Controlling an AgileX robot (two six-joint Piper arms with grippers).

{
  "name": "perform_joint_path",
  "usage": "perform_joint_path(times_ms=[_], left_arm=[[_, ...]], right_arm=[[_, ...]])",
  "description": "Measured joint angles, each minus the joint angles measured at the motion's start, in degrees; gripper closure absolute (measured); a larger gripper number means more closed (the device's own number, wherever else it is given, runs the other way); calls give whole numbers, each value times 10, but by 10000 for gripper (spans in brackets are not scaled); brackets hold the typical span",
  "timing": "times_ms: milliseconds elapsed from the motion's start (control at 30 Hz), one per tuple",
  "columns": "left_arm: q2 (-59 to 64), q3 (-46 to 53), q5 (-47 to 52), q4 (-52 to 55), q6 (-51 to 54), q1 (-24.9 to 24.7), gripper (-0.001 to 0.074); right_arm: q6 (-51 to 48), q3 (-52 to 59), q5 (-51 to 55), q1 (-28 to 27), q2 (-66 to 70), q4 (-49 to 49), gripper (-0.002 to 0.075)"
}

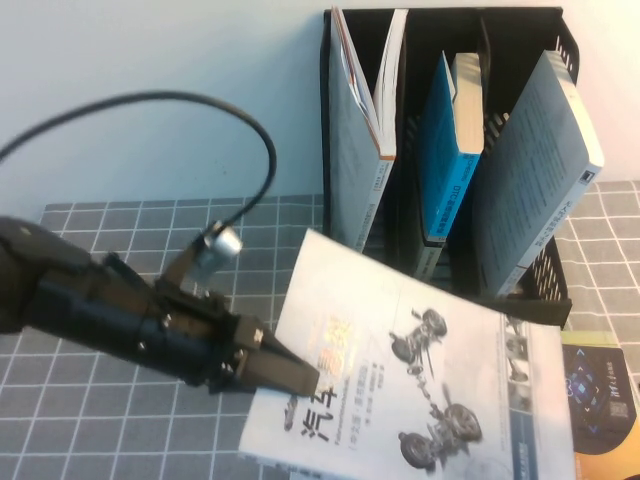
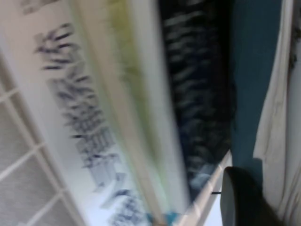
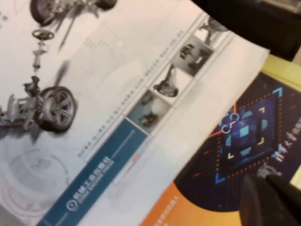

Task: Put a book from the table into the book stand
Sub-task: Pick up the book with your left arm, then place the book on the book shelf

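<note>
My left gripper should lift the white book point(image 1: 400, 370), turn it upright and lower it next to the grey-white book, because it now holds the white book flat below the narrow slots.
The book point(image 1: 420, 380) is a large white paperback with black title and grey suspension pictures. It slants across the grey grid table point(image 1: 120, 440), its far corner near the foot of the black book stand point(image 1: 440, 30). My left gripper point(image 1: 300, 378) is shut on the book's left edge. In the left wrist view the blurred books lying below fill most of the frame, and the held book is at the right edge beside one dark finger point(image 2: 240, 197). My right gripper point(image 3: 273, 197) is out of the high view. It hovers shut and empty over a dark book, next to the white book point(image 3: 94, 70).
The stand's three slots each hold a leaning book: a grey-white one point(image 1: 365, 110), a blue one point(image 1: 445, 140) and a grey-blue one point(image 1: 530, 160). A dark book with an orange-and-blue graphic point(image 1: 600, 400) lies at the right, partly under the white book, and shows in the right wrist view point(image 3: 244, 136).
</note>
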Motion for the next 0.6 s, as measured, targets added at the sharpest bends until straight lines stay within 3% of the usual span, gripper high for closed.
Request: perform_joint_path(times_ms=[300,600], left_arm=[[-164,-164,6,96,-170,0,617],[-163,-364,-34,93,-227,0,617]], right_arm=[[48,0,20,0,-65,-38,729],[50,0,35,0,-66,-41,729]])
